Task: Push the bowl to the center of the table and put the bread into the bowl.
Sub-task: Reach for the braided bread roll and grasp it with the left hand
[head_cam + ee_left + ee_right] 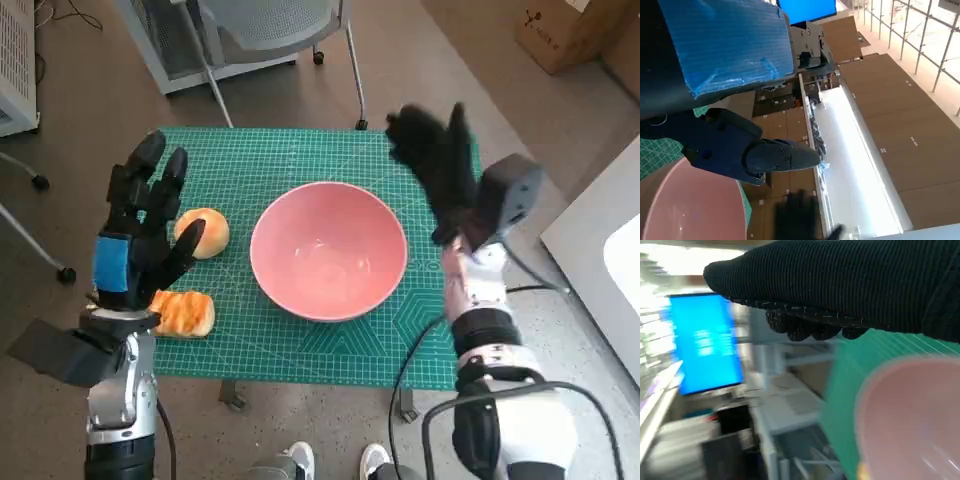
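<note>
My gripper will carry the bread roll [184,314], and its loose end will stay straight instead of drooping, because the bread roll is short and thick with plump ridges [190,310].
A pink bowl [328,250] sits empty near the middle of the green cutting mat [300,160]; it also shows in the left wrist view as the bowl [690,205] and in the right wrist view as the bowl [915,415]. A round bun [203,232] lies left of it, and a ridged bread roll [184,312] lies nearer the front left edge. My left hand [145,235] hovers over the buns, fingers spread, holding nothing. My right hand [435,155] is raised by the bowl's far right side, fingers apart and blurred, apart from the rim.
An office chair base [270,40] stands beyond the table's far edge. A cardboard box [575,30] sits on the floor at the far right. A white surface [610,260] lies to the right. Shoes [290,462] show below the front edge.
</note>
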Robot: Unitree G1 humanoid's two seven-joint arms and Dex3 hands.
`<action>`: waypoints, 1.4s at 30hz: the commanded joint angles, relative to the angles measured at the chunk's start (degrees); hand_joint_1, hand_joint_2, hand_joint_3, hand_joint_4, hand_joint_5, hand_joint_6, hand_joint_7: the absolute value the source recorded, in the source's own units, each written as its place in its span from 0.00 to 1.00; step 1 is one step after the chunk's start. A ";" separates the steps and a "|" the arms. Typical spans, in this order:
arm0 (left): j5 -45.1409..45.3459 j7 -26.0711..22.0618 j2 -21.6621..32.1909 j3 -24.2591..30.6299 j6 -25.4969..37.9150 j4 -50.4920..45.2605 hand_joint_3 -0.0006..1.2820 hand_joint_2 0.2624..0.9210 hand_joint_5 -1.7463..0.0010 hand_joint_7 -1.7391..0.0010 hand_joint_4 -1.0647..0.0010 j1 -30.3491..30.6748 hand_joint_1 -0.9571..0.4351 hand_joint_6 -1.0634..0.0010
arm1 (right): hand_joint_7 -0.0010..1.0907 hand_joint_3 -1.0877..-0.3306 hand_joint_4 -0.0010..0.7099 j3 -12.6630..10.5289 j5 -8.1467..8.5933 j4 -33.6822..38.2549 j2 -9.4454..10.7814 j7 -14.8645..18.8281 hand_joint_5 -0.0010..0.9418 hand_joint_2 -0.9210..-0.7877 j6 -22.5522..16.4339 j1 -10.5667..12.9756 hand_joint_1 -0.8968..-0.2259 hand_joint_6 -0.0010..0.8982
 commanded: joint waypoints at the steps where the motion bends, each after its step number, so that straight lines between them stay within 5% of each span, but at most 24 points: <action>1: -0.43 0.15 1.04 0.59 0.84 -3.00 0.25 1.00 1.00 0.71 0.77 0.79 0.29 0.94 | 0.02 0.35 0.17 -0.30 0.78 -0.52 -1.30 3.08 0.02 0.00 -4.00 0.56 0.33 0.33; 10: 0.92 -1.03 5.36 2.59 1.92 -9.49 0.26 1.00 1.00 0.67 0.79 3.80 0.30 0.98 | 0.04 0.52 0.30 -1.47 5.01 -3.92 -1.71 11.22 0.04 0.00 -9.36 1.06 0.28 0.42; 19: 9.78 -1.61 13.72 6.71 9.58 -23.62 0.19 0.97 1.00 0.66 0.81 11.85 0.30 1.00 | 0.03 0.47 0.29 -1.79 7.93 -4.86 -3.48 20.53 0.01 0.00 -13.29 1.62 0.32 0.43; 22: 15.76 -2.68 17.50 7.95 16.53 -30.04 0.16 0.89 1.00 0.68 0.84 15.27 0.31 1.00 | 0.02 0.46 0.29 -1.72 7.93 -4.76 -3.66 20.64 0.01 0.00 -13.70 1.69 0.32 0.41; 26: 22.56 -8.24 23.85 8.58 34.83 -42.18 0.08 0.75 1.00 0.76 0.90 18.93 0.34 0.97 | 0.01 0.46 0.31 -1.61 7.98 -4.77 -3.67 20.44 0.02 0.00 -13.68 1.77 0.33 0.41; 31: 27.69 -13.63 30.42 5.38 53.35 -50.99 0.02 0.60 1.00 0.92 0.94 19.39 0.57 0.86 | 0.01 0.44 0.32 -1.36 7.80 -4.34 -3.35 19.97 0.02 0.00 -13.75 1.60 0.35 0.40; 36: 30.07 -16.69 34.29 2.00 58.22 -52.62 0.01 0.59 1.00 0.96 0.95 19.29 0.75 0.80 | 0.01 0.44 0.32 -0.99 7.30 -4.02 -2.88 18.55 0.01 0.00 -13.44 1.34 0.35 0.40; 42: 33.27 -18.59 37.83 -3.22 62.57 -53.87 0.01 0.62 1.00 0.98 0.94 17.69 0.83 0.77 | 0.01 0.44 0.31 -0.60 7.13 -3.76 -2.53 17.72 0.00 0.00 -13.05 1.01 0.34 0.41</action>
